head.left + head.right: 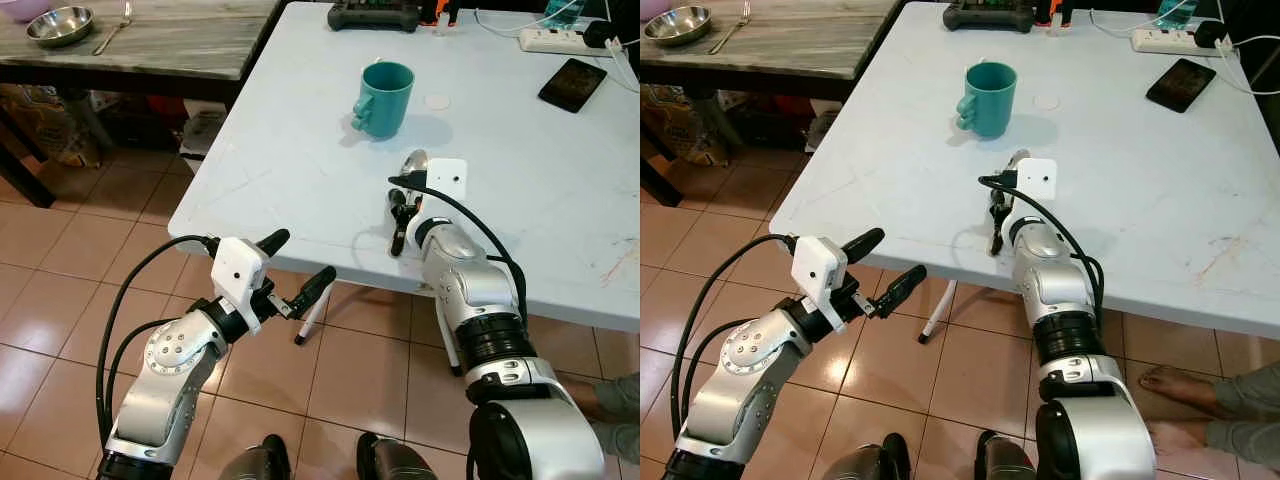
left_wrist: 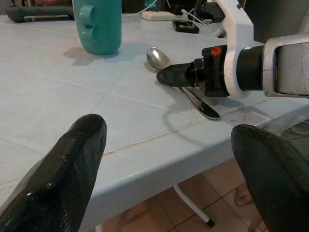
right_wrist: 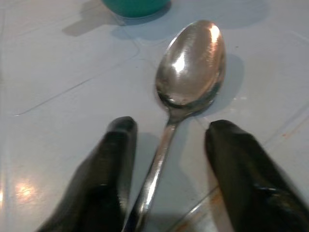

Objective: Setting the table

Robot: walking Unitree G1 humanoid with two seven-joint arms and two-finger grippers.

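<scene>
The spoon (image 3: 191,65) should turn to line up with the robot's open fingers when its right gripper closes and lifts, because the thin handle (image 3: 155,171) lies at a slant between them.
A steel spoon (image 3: 190,63) lies on the white table (image 1: 280,150) near its front edge, bowl pointing toward a teal mug (image 1: 383,97) that stands upright a little farther in. My right gripper (image 3: 171,128) is low over the table, closing on the spoon's handle, one finger still on each side of it. In the head view the right gripper (image 1: 405,205) sits just in front of the spoon bowl (image 1: 415,162). My left gripper (image 1: 303,257) hangs open and empty in the air above and before the table's front edge, facing the mug (image 2: 99,24).
A dark wooden table at the back left carries a steel bowl (image 1: 60,24) and a fork (image 1: 113,30). On the white table's far side lie a phone (image 1: 572,84), a power strip (image 1: 555,40) and a black device (image 1: 373,15). A person's bare foot (image 1: 1175,385) rests on the tiled floor at the right.
</scene>
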